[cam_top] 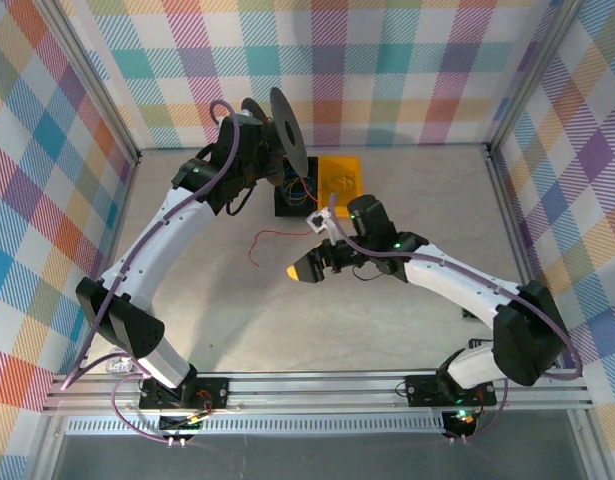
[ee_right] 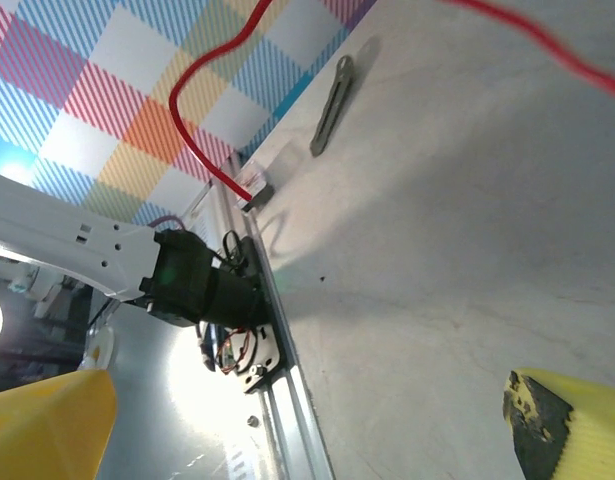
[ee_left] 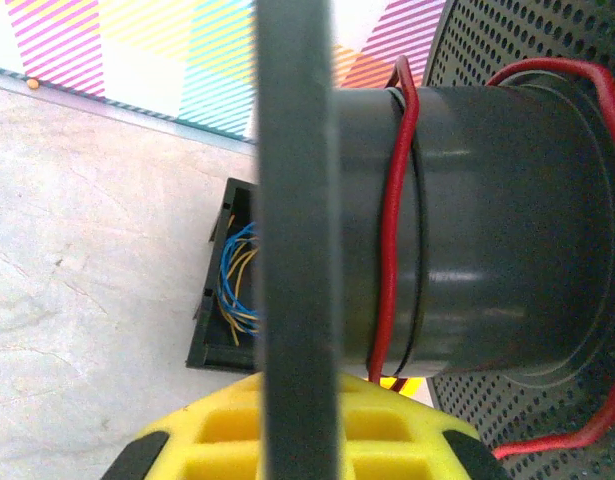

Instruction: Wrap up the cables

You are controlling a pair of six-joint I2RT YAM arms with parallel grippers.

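The open fingers of the robot's right gripper have a clear way to the red cable's loose end (cam_top: 254, 262), so it should keep reaching until the cable is inside them, then close.
A dark grey spool (cam_top: 284, 122) is held up over the back of the table, with my left gripper (cam_top: 259, 138) shut on its flange (ee_left: 292, 240). The yellow fingers (ee_left: 387, 440) sit on both sides of that flange. The red cable (ee_left: 395, 220) loops round the spool's drum (ee_left: 487, 220). It then trails loose over the table (cam_top: 277, 236). Its free end (ee_right: 249, 193) lies at mid-table, just left of my right gripper. My right gripper (cam_top: 309, 266) hovers low at mid-table, open and with nothing in it (ee_right: 307, 410), just right of the loose red strand. Blue and yellow strands (ee_left: 237, 285) fill a black box (cam_top: 290, 197).
A yellow bin (cam_top: 340, 177) sits right of the black box. A thin grey strip (ee_right: 332, 100) lies on the table near the left wall. The metal rail (ee_right: 287, 400) and the left arm's base (ee_right: 187, 280) bound the near edge. Checked walls enclose the table.
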